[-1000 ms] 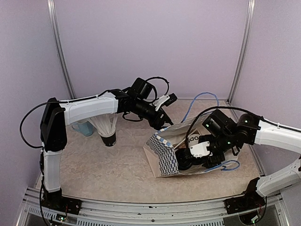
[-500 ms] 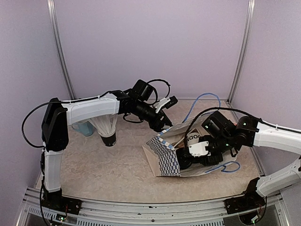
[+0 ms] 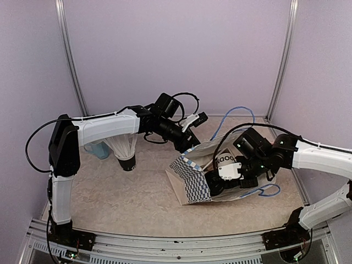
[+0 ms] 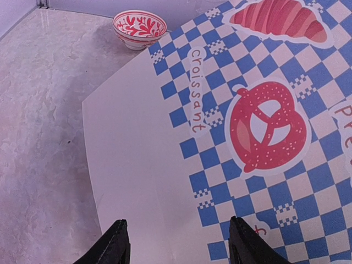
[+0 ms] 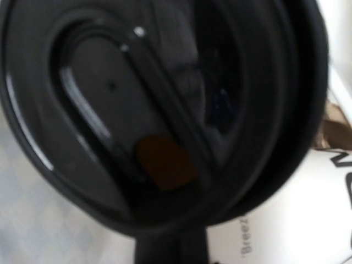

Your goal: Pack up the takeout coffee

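Note:
My right gripper should take hold of the lettered white cup [image 3: 225, 158] and pull it out first, because the paper bag [image 3: 191, 180] lies tipped on its side with that cup crooked inside.
The blue-checked paper bag [image 3: 192, 179] lies on its side with its mouth toward the right arm. Inside it shows a white takeout coffee cup [image 3: 224, 160] with black lettering. My right gripper [image 3: 216, 186] is pushed into the bag's mouth. In the right wrist view a black lid [image 5: 159, 110] fills almost the whole frame, with a white cup wall [image 5: 286, 220] behind it; the jaws are hidden. My left gripper [image 3: 190, 142] is at the bag's upper edge. Its open fingers [image 4: 116, 245] stand over the printed bag panel [image 4: 258, 126].
A black cup of white straws [image 3: 127, 155] and a light-blue mug [image 3: 99, 149] stand at the left, under the left arm. The bag's blue cord handles [image 3: 263, 192] trail to the right. A red-patterned bowl [image 4: 139, 27] sits beyond the bag.
My right gripper has pushed a little further up and left into the bag, and the bag's mouth has shifted with it. The left arm has hardly moved.

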Controlling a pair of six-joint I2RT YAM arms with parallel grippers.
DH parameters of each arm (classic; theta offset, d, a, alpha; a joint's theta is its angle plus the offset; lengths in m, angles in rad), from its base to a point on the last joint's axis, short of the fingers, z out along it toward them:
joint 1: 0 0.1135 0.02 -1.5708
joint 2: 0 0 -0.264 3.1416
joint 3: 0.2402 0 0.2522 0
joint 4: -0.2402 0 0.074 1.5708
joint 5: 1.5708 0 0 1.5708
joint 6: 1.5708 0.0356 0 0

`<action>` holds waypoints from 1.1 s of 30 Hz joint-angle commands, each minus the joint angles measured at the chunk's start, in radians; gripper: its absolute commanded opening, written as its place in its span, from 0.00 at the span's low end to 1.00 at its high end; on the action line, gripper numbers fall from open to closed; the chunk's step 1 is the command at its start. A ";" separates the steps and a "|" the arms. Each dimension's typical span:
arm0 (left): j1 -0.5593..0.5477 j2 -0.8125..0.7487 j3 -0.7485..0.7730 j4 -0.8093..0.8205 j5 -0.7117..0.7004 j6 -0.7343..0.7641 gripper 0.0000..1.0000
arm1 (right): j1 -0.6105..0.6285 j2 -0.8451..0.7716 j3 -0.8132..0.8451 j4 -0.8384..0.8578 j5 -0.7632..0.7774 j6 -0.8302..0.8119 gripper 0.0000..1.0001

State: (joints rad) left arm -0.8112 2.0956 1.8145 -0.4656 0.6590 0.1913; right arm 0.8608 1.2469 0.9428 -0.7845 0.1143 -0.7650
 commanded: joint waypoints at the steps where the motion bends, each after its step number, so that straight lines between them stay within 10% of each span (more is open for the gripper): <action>1: -0.002 0.011 -0.009 -0.019 0.017 0.018 0.60 | -0.013 0.014 0.038 -0.002 -0.014 0.005 0.25; 22: -0.005 -0.002 -0.011 -0.026 -0.002 0.025 0.60 | -0.022 0.016 0.161 -0.108 -0.013 -0.001 0.03; 28: -0.011 0.001 -0.014 -0.029 -0.003 0.028 0.60 | -0.021 -0.005 0.080 -0.058 0.022 -0.010 0.45; 33: -0.012 0.010 -0.010 -0.041 -0.013 0.038 0.60 | -0.022 -0.021 0.038 -0.022 0.029 -0.030 0.58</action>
State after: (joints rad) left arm -0.8146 2.0956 1.8126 -0.4873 0.6502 0.2058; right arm 0.8467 1.2575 1.0138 -0.8425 0.1314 -0.7807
